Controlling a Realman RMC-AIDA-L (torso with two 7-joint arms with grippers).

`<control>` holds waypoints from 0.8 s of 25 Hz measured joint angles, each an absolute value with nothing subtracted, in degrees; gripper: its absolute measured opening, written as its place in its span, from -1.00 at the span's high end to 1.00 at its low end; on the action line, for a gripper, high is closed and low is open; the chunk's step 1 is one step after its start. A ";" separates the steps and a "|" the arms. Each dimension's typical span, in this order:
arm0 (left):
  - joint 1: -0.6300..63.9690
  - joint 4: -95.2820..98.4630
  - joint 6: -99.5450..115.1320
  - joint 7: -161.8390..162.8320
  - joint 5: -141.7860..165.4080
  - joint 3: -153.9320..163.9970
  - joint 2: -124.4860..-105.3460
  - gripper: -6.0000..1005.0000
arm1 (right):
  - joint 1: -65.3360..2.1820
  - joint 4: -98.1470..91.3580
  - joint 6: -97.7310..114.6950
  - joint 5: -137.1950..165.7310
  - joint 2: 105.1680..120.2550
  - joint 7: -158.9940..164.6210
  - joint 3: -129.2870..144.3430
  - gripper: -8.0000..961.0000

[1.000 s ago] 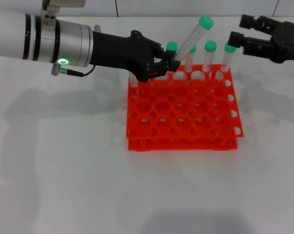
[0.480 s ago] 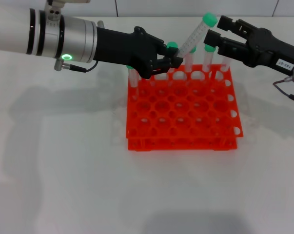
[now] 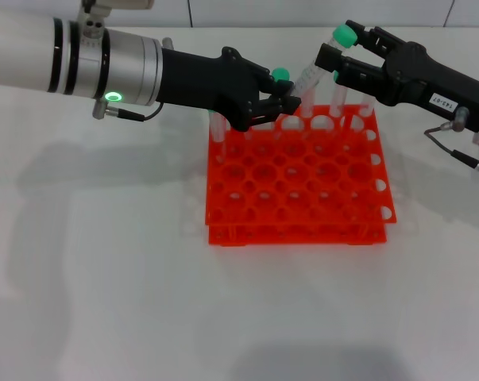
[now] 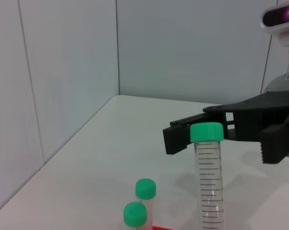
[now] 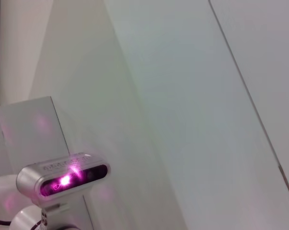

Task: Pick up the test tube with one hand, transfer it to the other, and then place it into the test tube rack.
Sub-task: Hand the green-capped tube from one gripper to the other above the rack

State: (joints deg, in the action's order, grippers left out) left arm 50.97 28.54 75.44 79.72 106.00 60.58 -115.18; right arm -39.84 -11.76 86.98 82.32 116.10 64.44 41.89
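Observation:
I should take the end with the cap [image 3: 345, 36] in my right gripper and place the tube, because my left gripper covers the test tube's lower end [image 3: 302, 86] that has to go into the rack.
The test tube [image 3: 312, 70] is clear with a green cap and hangs tilted above the back of the orange-red test tube rack [image 3: 295, 232]. My left gripper [image 3: 285, 101], on the arm with the green light, is shut on the tube's lower end. My right gripper [image 3: 340, 44], the one with the white label, reaches in from the right. It is open, with one finger on each side of the tube's capped end. The left wrist view shows the test tube [image 4: 209, 182] upright with the right gripper [image 4: 224, 143] straddling its cap. The right wrist view shows no tube.
Other green-capped tubes [image 3: 281, 76] stand in the rack's back row, right below both grippers. Two of their caps [image 4: 145, 188] show in the left wrist view. The white table [image 3: 104, 278] spreads around the rack. A wall stands behind.
My right gripper has moved left from the far right and now brackets the tube's capped end. The left gripper has shifted slightly right and still holds the tube.

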 joint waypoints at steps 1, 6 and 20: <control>50.97 28.54 75.44 79.72 106.00 60.60 -115.23 0.50 | -39.88 -11.65 86.89 82.31 116.13 64.23 41.85 -0.74; 50.89 28.54 75.43 79.72 106.00 60.65 -115.32 0.49 | -40.31 -10.57 86.83 82.24 116.19 63.54 41.58 -0.73; 50.90 28.57 74.71 79.67 107.25 60.63 -116.00 0.47 | -39.95 -10.45 86.66 79.82 116.11 62.70 42.19 -0.71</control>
